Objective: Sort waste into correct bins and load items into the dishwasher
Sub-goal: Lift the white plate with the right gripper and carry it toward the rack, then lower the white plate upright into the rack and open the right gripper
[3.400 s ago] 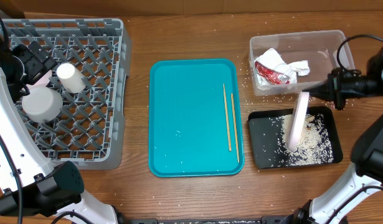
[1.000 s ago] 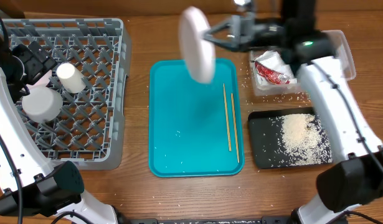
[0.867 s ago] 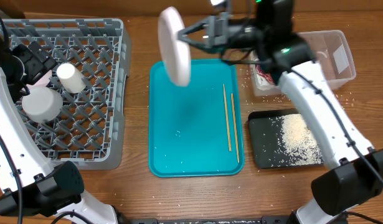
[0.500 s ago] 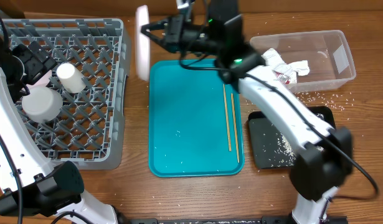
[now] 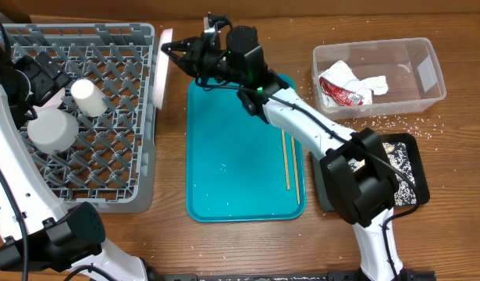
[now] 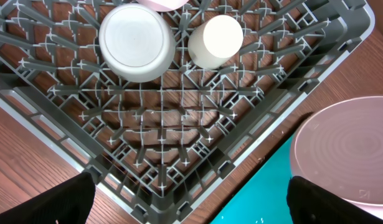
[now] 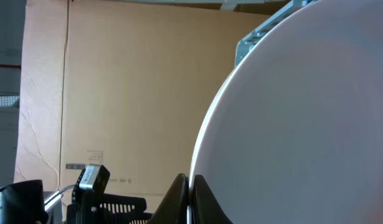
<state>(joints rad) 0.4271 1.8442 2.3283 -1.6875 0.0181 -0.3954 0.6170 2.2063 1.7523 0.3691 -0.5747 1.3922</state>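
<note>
The pale pink plate is hanging upright outside the dish rack's side [image 5: 148,133], so next my right gripper moves it over that side of the rack before lowering it [image 5: 121,105] next to the cup.
My right gripper [image 5: 174,48] is shut on the rim of the large pale pink plate [image 5: 162,72] and holds it on edge, upright, just outside the right wall of the grey dish rack [image 5: 142,117]. In the right wrist view the plate [image 7: 303,124] fills the right half of the frame, with the fingers [image 7: 190,193] pinching its rim. The left wrist view shows the plate [image 6: 347,155] at the right. My left gripper [image 6: 191,202] is open and empty above the rack. An upturned bowl [image 5: 51,130] and a cup [image 5: 87,97] lie in the rack.
The teal tray [image 5: 240,156] holds two chopsticks [image 5: 286,156]. The clear tub [image 5: 415,58] holds white napkins [image 5: 360,80] and a red wrapper [image 5: 341,94]. The black tray [image 5: 403,156] with rice crumbs [image 5: 396,176] is partly hidden by my right arm. Loose rice lies round the tub.
My right arm has swung the plate left from over the black tray, across the teal tray, to the rack's right wall. The left arm has not moved.
</note>
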